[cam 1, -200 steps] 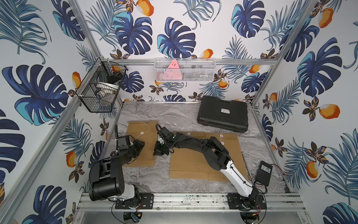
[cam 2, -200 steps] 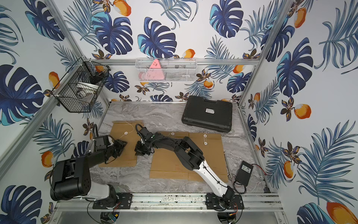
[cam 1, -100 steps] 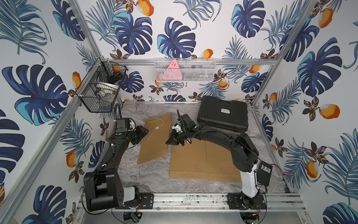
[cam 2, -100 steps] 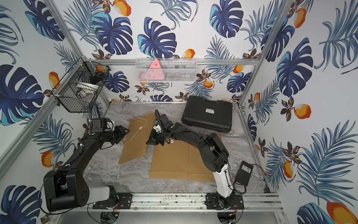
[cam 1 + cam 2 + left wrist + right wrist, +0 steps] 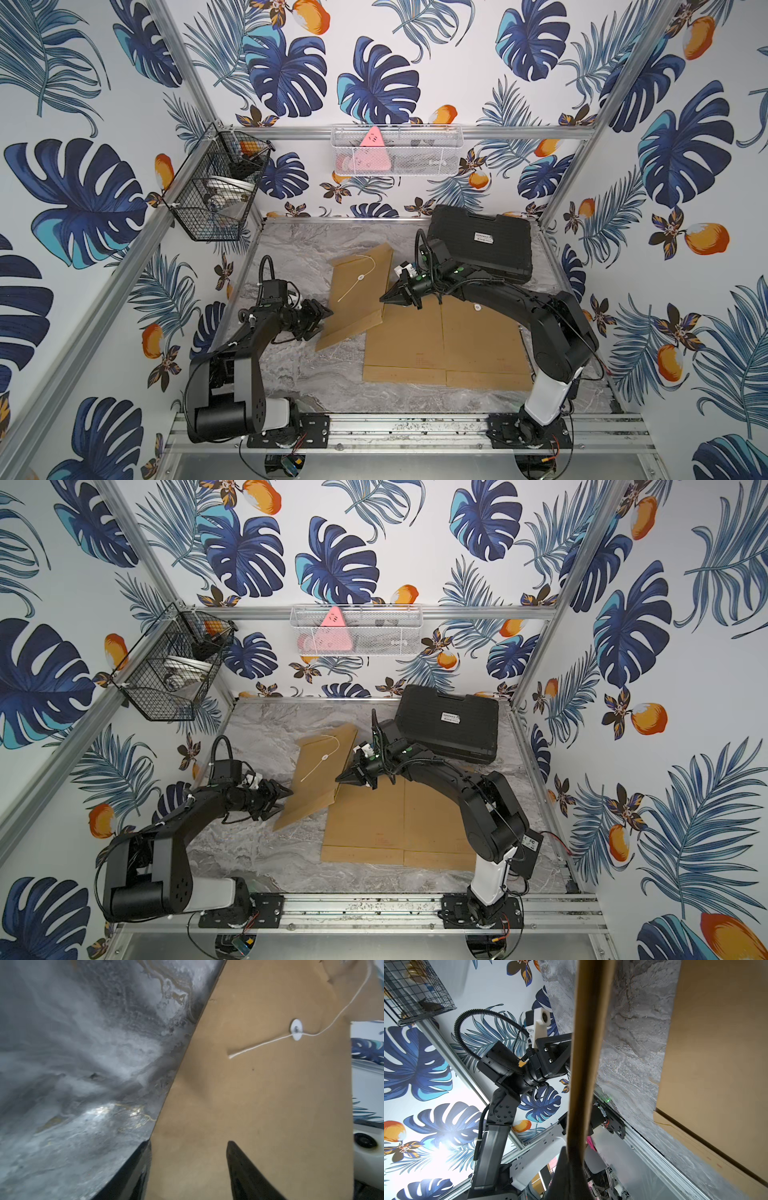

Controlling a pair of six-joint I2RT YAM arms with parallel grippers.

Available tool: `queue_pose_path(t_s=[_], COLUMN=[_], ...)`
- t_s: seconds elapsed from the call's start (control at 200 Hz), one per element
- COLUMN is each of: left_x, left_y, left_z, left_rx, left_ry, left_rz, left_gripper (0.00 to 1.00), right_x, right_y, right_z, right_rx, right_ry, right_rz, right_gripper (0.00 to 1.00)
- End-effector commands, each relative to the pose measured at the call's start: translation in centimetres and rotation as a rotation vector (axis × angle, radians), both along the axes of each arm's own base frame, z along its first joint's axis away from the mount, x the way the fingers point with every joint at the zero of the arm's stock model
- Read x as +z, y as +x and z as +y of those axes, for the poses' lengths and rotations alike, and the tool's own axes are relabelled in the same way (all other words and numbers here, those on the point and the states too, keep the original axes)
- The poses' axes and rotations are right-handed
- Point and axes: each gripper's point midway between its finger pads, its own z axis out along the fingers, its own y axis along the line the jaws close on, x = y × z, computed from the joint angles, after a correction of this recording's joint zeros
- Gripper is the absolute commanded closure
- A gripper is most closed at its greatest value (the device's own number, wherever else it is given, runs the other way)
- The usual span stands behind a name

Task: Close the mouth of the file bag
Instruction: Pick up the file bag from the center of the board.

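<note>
The robot's right gripper is pinching the file bag's edge point(image 5: 382, 307) far below the bag's opening, so the left gripper should hold the opposite edge point(image 5: 324, 327) while the right gripper takes a higher grip.
The file bag point(image 5: 357, 307) is a brown paper envelope held tilted above the marble table point(image 5: 291, 365), its lower corner near the surface. A loose white string point(image 5: 353, 286) runs across its white button point(image 5: 296, 1029). My right gripper point(image 5: 384, 298) is shut on the bag's right edge; in the right wrist view the bag point(image 5: 589, 1043) runs edge-on into the closed jaws point(image 5: 574, 1151). My left gripper point(image 5: 326, 316) stands open at the bag's left edge. In the left wrist view one finger point(image 5: 239, 1163) lies over the paper and the other point(image 5: 137, 1167) in front too, at the paper's left edge.
Two more brown file bags point(image 5: 444, 336) lie flat side by side under the right arm. A black case point(image 5: 482, 245) stands at the back right. A black wire basket point(image 5: 216, 187) and a white mesh basket point(image 5: 395, 149) hang on the walls.
The bag lay flat at the table's left a second ago; the right arm raised and tilted it. Since then the left gripper's jaws have widened at its edge; the right gripper keeps its hold.
</note>
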Motion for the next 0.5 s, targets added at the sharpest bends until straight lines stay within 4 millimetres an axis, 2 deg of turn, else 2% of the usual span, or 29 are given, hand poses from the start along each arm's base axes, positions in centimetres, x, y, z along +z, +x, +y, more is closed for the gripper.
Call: queue_pose_path(t_s=[0.0,0.125,0.28,0.39,0.495], left_x=[0.3,0.0,0.6,1.0,1.9], left_y=[0.8,0.8,1.0,2.2,3.2], left_z=[-0.6,-0.5,1.8,0.6,-0.8], left_rx=[-0.009,-0.012,0.017,0.063,0.088], left_ry=[-0.057,-0.055,0.045,-0.081,-0.189], left_rz=[-0.039,-0.024,-0.029,-0.087,-0.154], left_gripper=[0.40,0.40,0.37,0.37,0.40], right_x=[2.1,2.8,3.2,2.9,1.7], right_y=[0.4,1.1,1.5,1.4,0.9], right_z=[0.1,-0.9,-1.7,-1.7,-1.9], right_rx=[0.012,-0.008,-0.016,-0.017,-0.008], right_ry=[0.093,0.103,0.103,0.108,0.099], right_rz=[-0.001,-0.004,-0.009,0.005,0.038], right_gripper=[1.00,1.00,1.00,1.00,1.00])
